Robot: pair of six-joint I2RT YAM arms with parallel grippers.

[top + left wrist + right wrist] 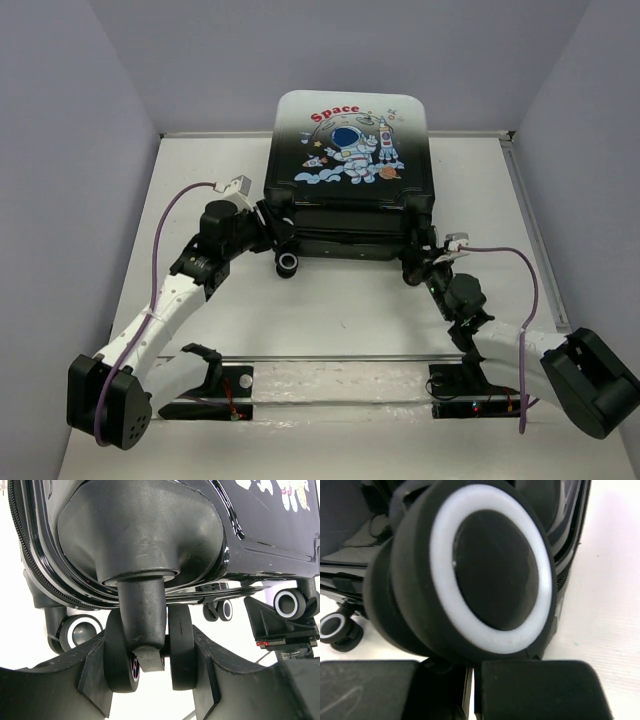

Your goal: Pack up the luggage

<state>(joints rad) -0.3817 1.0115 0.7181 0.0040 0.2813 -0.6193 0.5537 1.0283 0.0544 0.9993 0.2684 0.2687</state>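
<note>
Next, my right gripper opens, takes the zipper pull clear of the white-ringed wheel [492, 570] crowding me at the luggage's corner, and draws it along the luggage's near side [350, 246].
The luggage [350, 150] lies flat at the back of the table, astronaut print and red "Space" facing up, its wheels toward me. My left gripper [268, 222] is at its near left corner. In the left wrist view its fingers [235, 675] press on both sides of a twin black wheel [182, 645], so the left gripper [150, 680] is shut on that wheel. My right gripper [418, 262] is at the near right corner. In the right wrist view the right gripper [472, 690] is shut, just under a white-ringed wheel [495, 570], with nothing seen between its pads. Dark grey lining [345, 520] shows behind.
Another wheel [289, 264] sticks out toward me between the arms. A metal rail [330, 357] with two black mounts runs along the near edge. Grey walls close in the table on the left, right and back. The right arm's tip [285, 625] shows in the left wrist view.
</note>
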